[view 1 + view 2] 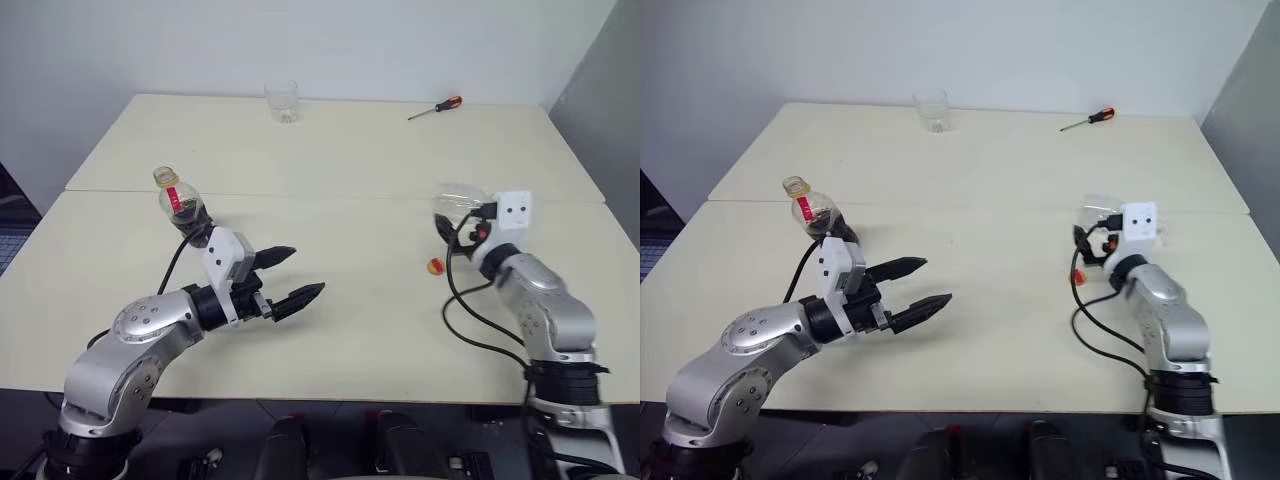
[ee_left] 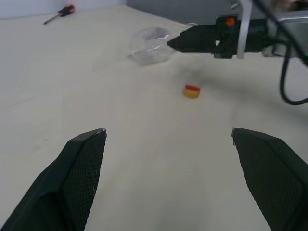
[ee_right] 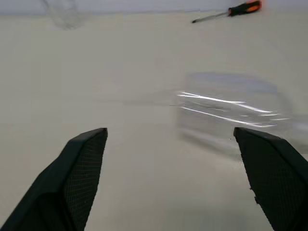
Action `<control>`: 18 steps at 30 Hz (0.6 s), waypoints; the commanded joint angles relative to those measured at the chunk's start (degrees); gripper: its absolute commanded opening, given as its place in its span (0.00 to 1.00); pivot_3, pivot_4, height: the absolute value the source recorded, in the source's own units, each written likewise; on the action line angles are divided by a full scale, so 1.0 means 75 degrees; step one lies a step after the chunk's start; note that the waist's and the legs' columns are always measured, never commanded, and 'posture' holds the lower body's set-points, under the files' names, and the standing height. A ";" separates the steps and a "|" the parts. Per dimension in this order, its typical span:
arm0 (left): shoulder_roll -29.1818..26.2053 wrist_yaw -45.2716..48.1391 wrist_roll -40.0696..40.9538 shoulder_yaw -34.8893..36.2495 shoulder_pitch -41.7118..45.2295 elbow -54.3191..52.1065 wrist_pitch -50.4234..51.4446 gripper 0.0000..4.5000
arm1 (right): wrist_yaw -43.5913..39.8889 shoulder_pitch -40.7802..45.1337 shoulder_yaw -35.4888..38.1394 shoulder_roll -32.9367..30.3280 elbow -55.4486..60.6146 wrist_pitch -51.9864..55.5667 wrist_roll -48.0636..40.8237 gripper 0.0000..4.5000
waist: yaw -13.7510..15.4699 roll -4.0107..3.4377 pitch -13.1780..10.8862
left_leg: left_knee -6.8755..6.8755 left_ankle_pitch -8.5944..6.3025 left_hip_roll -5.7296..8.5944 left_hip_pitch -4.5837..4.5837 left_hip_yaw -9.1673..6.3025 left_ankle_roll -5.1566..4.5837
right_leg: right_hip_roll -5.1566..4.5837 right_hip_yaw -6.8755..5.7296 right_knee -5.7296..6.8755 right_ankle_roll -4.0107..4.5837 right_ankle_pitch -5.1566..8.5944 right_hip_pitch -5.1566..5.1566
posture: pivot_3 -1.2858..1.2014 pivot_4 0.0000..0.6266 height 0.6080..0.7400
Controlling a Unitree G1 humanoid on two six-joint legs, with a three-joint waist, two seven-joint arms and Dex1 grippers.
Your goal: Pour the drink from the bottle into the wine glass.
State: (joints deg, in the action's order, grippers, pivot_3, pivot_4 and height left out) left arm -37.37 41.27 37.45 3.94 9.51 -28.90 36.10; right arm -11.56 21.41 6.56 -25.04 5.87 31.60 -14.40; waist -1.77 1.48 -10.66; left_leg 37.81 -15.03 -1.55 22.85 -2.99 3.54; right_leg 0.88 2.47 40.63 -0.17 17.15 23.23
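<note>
The clear bowl (image 3: 231,108) is lying on its side, so the wine glass (image 1: 460,202) will swing up straight and stand on its foot when I pick it up and turn it.
The bottle (image 1: 181,207) stands uncapped at the table's left, with a little dark drink (image 1: 190,216) in its round body and a red strip on its neck. My left arm partly hides its base. My left gripper (image 1: 308,270) is open and empty to the right of the bottle, pointing toward the table's middle. The yellow cap (image 1: 435,266) lies loose on the table. The clear wine glass (image 1: 456,206) is at the right, just ahead of my right gripper (image 3: 169,130), which is open and holds nothing. One of its black fingers (image 2: 202,38) reaches up to the glass bowl (image 2: 151,45).
A short clear tumbler (image 1: 282,101) stands at the table's far edge. A screwdriver (image 1: 437,108) with an orange-red handle lies at the far right. A seam (image 1: 330,195) runs across the cream table between its two halves.
</note>
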 commanded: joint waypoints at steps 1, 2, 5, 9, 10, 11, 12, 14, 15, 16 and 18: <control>-0.0050 0.0440 -0.0171 -0.0182 0.0470 0.0464 -0.0265 0.99 | -0.0331 -0.0325 -0.0381 -0.0876 -0.0024 -0.0986 0.1140 1.00 | -0.0008 0.0000 0.0000 | 0.0000 0.0000 -0.0002 0.0001 -0.0002 0.0000 | 0.0001 -0.0001 -0.0001 0.0000 0.0000 0.0000 | 0.52 0.24 1.00; -0.0038 0.0546 -0.0269 -0.0237 0.0624 0.0686 -0.0374 0.99 | -0.0411 -0.0446 -0.0486 -0.1176 -0.0044 -0.1156 0.1430 1.00 | -0.0025 -0.0001 0.0000 | 0.0000 0.0000 -0.0003 -0.0001 -0.0001 0.0000 | 0.0002 0.0000 0.0000 0.0000 0.0000 0.0000 | 0.52 0.24 1.00; 0.0046 0.0721 -0.0467 -0.0371 0.0919 0.1120 -0.0588 0.99 | -0.0496 -0.0660 -0.0735 -0.1788 -0.0210 -0.1464 0.2138 1.00 | -0.0051 -0.0002 -0.0001 | -0.0002 0.0000 -0.0010 -0.0005 -0.0001 0.0000 | 0.0006 0.0002 0.0004 0.0000 0.0000 0.0001 | 0.52 0.24 1.00; 0.0206 0.0947 -0.0623 -0.0586 0.1036 0.1290 -0.0821 0.99 | -0.0377 -0.0687 -0.1074 -0.2272 -0.0969 -0.2130 0.3056 1.00 | -0.0044 -0.0001 -0.0001 | 0.0002 0.0000 -0.0009 -0.0004 -0.0001 0.0000 | 0.0007 0.0002 0.0005 0.0000 0.0000 0.0000 | 0.52 0.24 1.00; 0.0235 0.0991 -0.0614 -0.0613 0.1035 0.1283 -0.0816 0.99 | -0.0329 -0.0628 -0.1096 -0.2296 -0.1213 -0.2263 0.3179 1.00 | -0.0039 -0.0001 -0.0001 | 0.0002 0.0000 -0.0006 -0.0004 0.0001 0.0000 | 0.0007 0.0004 0.0005 0.0000 0.0000 0.0000 | 0.52 0.24 1.00; 0.0264 0.1054 -0.0609 -0.0665 0.1021 0.1264 -0.0813 0.99 | -0.0268 -0.0455 -0.1203 -0.2354 -0.1605 -0.2483 0.3395 1.00 | -0.0033 -0.0001 -0.0001 | 0.0004 0.0000 -0.0006 -0.0002 0.0002 0.0001 | 0.0007 0.0004 0.0004 0.0000 0.0000 0.0000 | 0.52 0.24 1.00; 0.0281 0.1104 -0.0609 -0.0699 0.1011 0.1256 -0.0817 0.99 | -0.0231 -0.0325 -0.1272 -0.2383 -0.1885 -0.2649 0.3557 1.00 | -0.0034 -0.0001 -0.0001 | 0.0005 0.0001 -0.0005 -0.0001 0.0002 0.0001 | 0.0006 0.0004 0.0004 0.0000 0.0000 0.0000 | 0.52 0.24 1.00; 0.0343 0.1169 -0.0642 -0.0795 0.1018 0.1252 -0.0857 0.99 | -0.0124 0.0147 -0.1405 -0.2355 -0.2640 -0.2939 0.3815 1.00 | -0.0034 -0.0003 -0.0002 | 0.0006 0.0001 -0.0004 -0.0004 0.0008 0.0001 | 0.0006 0.0009 0.0007 0.0000 0.0000 0.0000 | 0.52 0.24 1.00; 0.0390 0.1164 -0.0668 -0.0835 0.1058 0.1275 -0.0865 0.99 | -0.0091 0.0407 -0.1426 -0.2284 -0.3025 -0.3008 0.3860 1.00 | -0.0037 -0.0004 -0.0002 | 0.0007 0.0001 -0.0002 -0.0004 0.0008 0.0001 | 0.0006 0.0009 0.0008 0.0001 -0.0001 0.0000 | 0.52 0.24 1.00; 0.0463 0.1130 -0.0694 -0.0856 0.1119 0.1324 -0.0878 0.99 | -0.0004 0.0709 -0.1464 -0.2205 -0.3478 -0.3116 0.3928 1.00 | -0.0043 -0.0005 -0.0003 | 0.0008 0.0001 -0.0002 -0.0007 0.0010 0.0001 | 0.0006 0.0012 0.0012 0.0001 -0.0001 0.0000 | 0.52 0.24 1.00; 0.0567 0.1079 -0.0742 -0.0857 0.1208 0.1403 -0.0894 0.99 | 0.0124 0.1130 -0.1546 -0.2108 -0.4138 -0.3354 0.4083 1.00 | -0.0039 -0.0005 -0.0003 | 0.0009 0.0001 -0.0003 -0.0007 0.0008 0.0001 | 0.0006 0.0010 0.0014 0.0001 -0.0001 0.0000 | 0.52 0.24 1.00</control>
State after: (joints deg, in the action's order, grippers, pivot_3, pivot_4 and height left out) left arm -33.38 49.41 32.35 -2.79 17.21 -17.69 30.61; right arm -12.04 28.18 -5.16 -41.01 -23.07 8.64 14.93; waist -2.07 1.45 -10.68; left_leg 37.87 -15.02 -1.60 22.79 -2.93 3.55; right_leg 0.92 2.54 40.73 -0.16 17.15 23.23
